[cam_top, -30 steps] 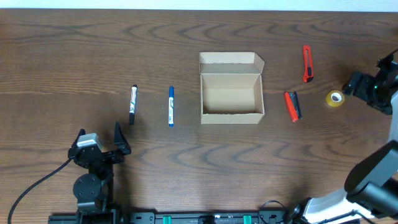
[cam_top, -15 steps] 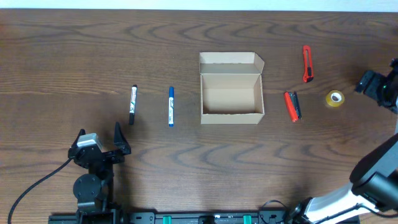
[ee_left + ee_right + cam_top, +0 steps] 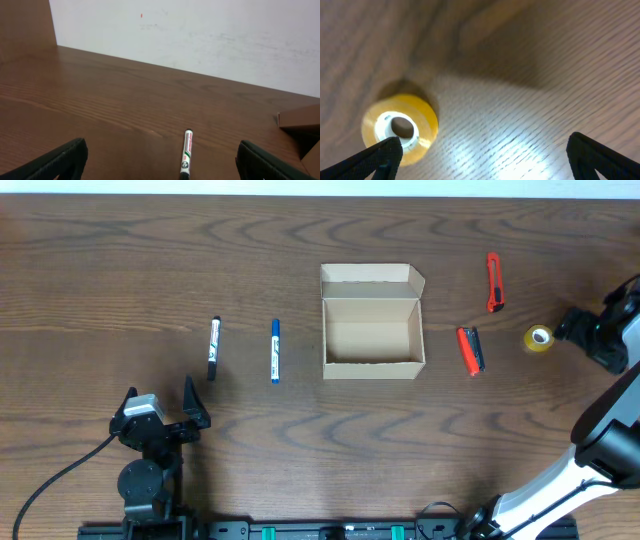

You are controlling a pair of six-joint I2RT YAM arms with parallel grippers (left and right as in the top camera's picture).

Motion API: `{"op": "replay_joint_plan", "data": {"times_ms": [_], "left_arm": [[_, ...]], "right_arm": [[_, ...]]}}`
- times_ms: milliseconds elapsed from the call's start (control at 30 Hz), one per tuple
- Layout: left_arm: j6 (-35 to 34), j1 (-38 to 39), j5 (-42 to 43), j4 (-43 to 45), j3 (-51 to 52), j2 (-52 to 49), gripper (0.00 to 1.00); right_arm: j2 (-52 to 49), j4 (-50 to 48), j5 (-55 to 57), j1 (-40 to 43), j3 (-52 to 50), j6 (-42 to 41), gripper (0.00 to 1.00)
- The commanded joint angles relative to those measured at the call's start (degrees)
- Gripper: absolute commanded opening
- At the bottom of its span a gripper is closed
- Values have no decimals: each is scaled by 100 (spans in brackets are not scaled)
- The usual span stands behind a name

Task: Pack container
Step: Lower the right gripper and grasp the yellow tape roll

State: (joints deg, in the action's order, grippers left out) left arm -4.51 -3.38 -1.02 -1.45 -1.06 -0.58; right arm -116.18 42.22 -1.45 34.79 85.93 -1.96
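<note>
The yellow tape roll [image 3: 538, 338] is next to one finger of the robot's right gripper, so the right gripper should come down, lower that finger into the roll's hole and pinch the roll's side.
The container [image 3: 372, 330], a tan cardboard box, stands open mid-table with its flap lid [image 3: 370, 275] folded back; nothing shows inside it. One corner of the container [image 3: 300, 119] shows in the left wrist view. Left of it lie a blue marker [image 3: 275, 351] and a black marker [image 3: 213, 348], the latter also seen as a marker [image 3: 186, 155] ahead of my left gripper [image 3: 160, 169]. That left gripper [image 3: 160, 401] is open near the front left edge. My right gripper [image 3: 588, 332] is open just right of a yellow tape roll [image 3: 539, 338]. In the right wrist view the tape roll [image 3: 400, 127] lies by the left finger [image 3: 382, 156], outside the open right gripper [image 3: 487, 165].
A red utility knife [image 3: 493, 282] and a shorter red-and-black tool [image 3: 470, 350] lie between the box and the tape. A pale wall [image 3: 200, 35] rises behind the table's far edge.
My right gripper swung out to the right, then came back in and down close beside the tape roll. The left arm and all the objects stayed put.
</note>
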Motion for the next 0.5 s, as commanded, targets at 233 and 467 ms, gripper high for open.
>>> {"op": "replay_joint_plan", "data": {"times_ms": [233, 467], "left_arm": [[2, -35, 59, -297, 79, 39, 95], [2, -35, 59, -297, 79, 39, 95]], "right_arm": [[-129, 48, 85, -337, 531, -70, 99], [-382, 195, 72, -490, 660, -13, 99]]}}
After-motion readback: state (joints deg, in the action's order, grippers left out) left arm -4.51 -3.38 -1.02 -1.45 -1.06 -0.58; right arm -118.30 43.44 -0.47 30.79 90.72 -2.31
